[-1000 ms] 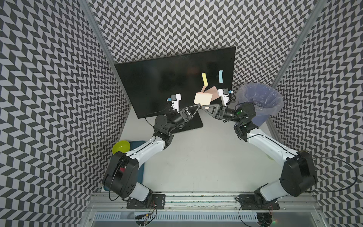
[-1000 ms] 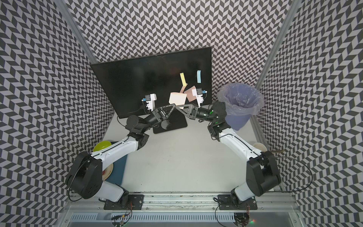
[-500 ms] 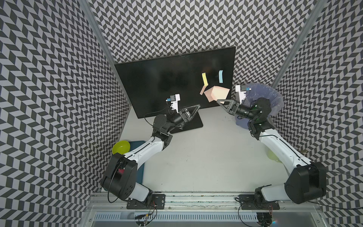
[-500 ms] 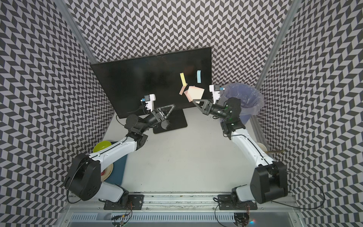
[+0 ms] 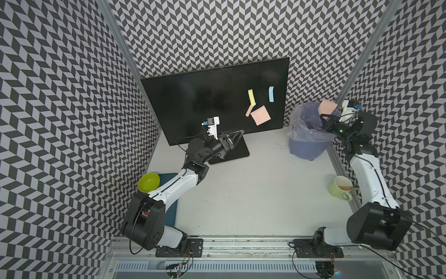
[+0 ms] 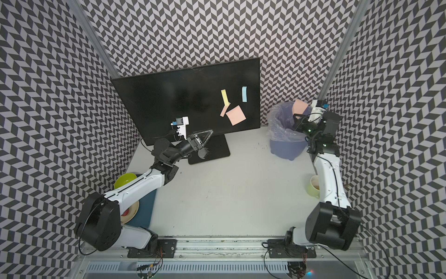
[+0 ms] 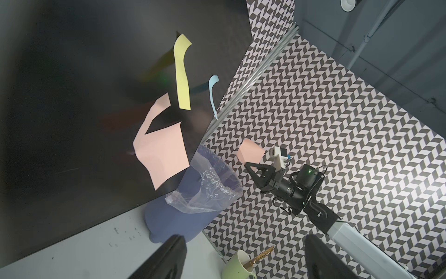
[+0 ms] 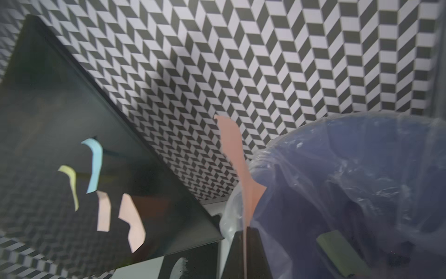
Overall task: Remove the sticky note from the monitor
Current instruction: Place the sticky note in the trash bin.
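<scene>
Next, I peel the narrow pink strip with my left gripper and then hand it to my right gripper, because the bin is far across from my left gripper.
The monitor stands at the back on its black base. Stuck to its screen are a yellow sticky note, a blue one, a narrow pink strip and a pink square. Another pink sticky note is off the screen. My right gripper is shut on it and holds it over the bin's mouth; the right wrist view shows the note pinched edge-on. My left gripper is open and holds nothing, raised in front of the lower part of the monitor's screen, its fingers spread wide.
A blue bin with a clear plastic liner stands right of the monitor. A green mug with a spoon sits by the right arm. At the left edge, a green bowl sits on a dark blue tray.
My left gripper opened and let go of the pink note. My right gripper carried that note away from the monitor, rightwards to above the bin.
</scene>
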Controlling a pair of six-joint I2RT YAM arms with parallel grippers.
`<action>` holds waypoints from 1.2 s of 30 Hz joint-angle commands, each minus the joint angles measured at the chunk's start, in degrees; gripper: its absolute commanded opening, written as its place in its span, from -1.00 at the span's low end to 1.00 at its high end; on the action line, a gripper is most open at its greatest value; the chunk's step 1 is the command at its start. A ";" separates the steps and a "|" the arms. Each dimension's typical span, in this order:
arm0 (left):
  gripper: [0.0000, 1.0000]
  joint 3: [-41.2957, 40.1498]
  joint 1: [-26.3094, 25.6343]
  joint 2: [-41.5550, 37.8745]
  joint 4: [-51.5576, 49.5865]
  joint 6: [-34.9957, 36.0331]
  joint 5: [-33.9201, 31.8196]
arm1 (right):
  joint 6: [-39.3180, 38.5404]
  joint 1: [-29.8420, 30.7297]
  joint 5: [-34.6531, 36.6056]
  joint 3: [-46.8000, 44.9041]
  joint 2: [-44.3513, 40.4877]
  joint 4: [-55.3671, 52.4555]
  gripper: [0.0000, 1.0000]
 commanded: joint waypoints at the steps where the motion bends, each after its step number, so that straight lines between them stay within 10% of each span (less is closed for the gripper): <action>1: 0.70 1.54 0.28 -0.58 -2.11 2.74 0.30 | -6.02 -0.10 6.34 5.30 4.82 -8.03 -0.87; 13: 0.76 3.18 0.41 1.60 -3.42 2.46 0.09 | -9.14 0.07 11.89 11.09 6.55 -12.22 0.57; 26: 0.71 8.51 -1.86 11.12 2.48 -4.80 -8.19 | -3.75 10.04 -3.56 -5.24 -8.00 3.51 0.95; 36: 0.58 18.37 -3.07 17.87 -4.02 3.33 -15.35 | 1.99 19.39 -7.48 -14.24 -12.85 9.59 0.98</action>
